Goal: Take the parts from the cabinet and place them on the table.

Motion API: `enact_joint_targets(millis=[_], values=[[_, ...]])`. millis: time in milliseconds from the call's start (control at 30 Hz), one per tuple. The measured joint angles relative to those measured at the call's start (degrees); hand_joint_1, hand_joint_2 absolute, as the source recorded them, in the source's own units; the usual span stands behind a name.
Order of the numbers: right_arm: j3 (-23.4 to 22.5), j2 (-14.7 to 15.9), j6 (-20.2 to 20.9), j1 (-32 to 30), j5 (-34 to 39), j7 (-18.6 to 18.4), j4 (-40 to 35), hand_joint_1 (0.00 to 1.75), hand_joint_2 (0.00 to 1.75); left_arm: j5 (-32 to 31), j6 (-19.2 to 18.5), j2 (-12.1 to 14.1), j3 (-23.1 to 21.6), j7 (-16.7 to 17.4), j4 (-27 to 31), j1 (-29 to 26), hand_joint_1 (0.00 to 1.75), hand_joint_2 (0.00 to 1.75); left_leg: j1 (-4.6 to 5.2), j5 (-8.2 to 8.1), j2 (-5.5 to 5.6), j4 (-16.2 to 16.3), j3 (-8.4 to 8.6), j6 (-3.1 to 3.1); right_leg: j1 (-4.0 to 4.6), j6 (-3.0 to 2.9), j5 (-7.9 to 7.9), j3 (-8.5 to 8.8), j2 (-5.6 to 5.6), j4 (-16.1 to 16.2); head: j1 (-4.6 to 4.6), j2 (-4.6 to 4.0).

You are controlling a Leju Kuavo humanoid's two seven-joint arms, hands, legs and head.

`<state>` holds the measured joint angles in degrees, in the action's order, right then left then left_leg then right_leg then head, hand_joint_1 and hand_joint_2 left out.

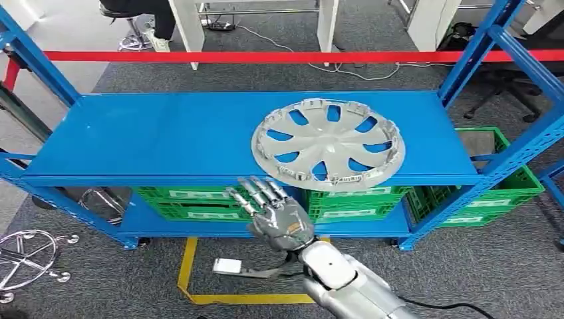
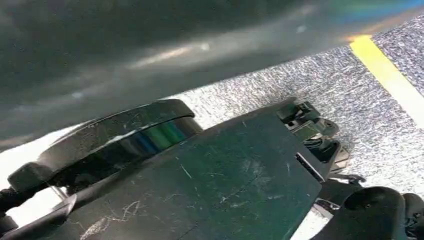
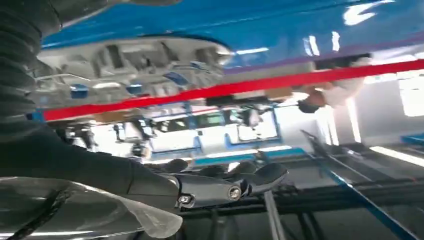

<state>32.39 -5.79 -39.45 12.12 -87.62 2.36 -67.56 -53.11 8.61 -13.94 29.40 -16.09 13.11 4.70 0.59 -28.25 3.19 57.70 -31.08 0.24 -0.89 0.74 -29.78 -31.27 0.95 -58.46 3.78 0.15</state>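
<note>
The silver wheel cover (image 1: 330,142) will stay flat and tilt up in one piece when the robot lifts its edge, because curved spokes join the middle of the wheel cover to one unbroken rim (image 1: 332,183).
A silver wheel cover (image 1: 328,143) with curved spokes lies flat on the blue shelf (image 1: 166,133), toward its right half, its rim reaching the shelf's front edge. My right hand (image 1: 274,211) is raised just below and left of that rim, fingers spread apart and pointing at the shelf edge, holding nothing. In the right wrist view the wheel cover (image 3: 125,65) appears beyond my hand (image 3: 220,187), a gap between them.
Green crates (image 1: 346,203) sit on the lower shelf, another green crate (image 1: 495,189) at the right. Blue uprights (image 1: 479,46) frame the rack and a red bar (image 1: 266,57) crosses behind it. A chair base (image 1: 23,256) stands on the floor at left; yellow tape (image 1: 189,266) marks the carpet.
</note>
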Motion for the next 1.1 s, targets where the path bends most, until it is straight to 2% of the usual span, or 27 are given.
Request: enact_joint_targets(millis=[400,667,1100], values=[[-0.3,0.6,0.0,4.0,-0.4,-1.3,9.9,0.0,1.75,-0.4,-0.2,-0.1,0.0,0.1,0.0,0.1,0.0,0.0,0.0,0.0,0.0,0.0,-0.02,0.0,0.0,0.0,0.0,-0.02,0.01,0.0,0.0,0.0],[-2.5,1.3,0.0,7.9,-1.2,-4.1,17.2,0.0,1.75,-1.4,-1.1,-0.1,-0.9,0.7,-0.1,0.1,0.0,0.0,0.0,0.0,0.0,0.1,-0.03,0.0,0.0,0.01,0.01,-0.02,0.0,0.0,0.02,0.0],[-4.2,2.6,-0.1,11.5,-1.9,-6.7,20.6,0.0,1.75,-1.9,-1.3,-0.3,-1.1,1.3,-0.2,0.1,0.0,0.0,0.0,0.0,0.0,0.1,-0.06,0.01,0.0,0.01,0.01,-0.03,0.0,0.0,0.02,0.0]])
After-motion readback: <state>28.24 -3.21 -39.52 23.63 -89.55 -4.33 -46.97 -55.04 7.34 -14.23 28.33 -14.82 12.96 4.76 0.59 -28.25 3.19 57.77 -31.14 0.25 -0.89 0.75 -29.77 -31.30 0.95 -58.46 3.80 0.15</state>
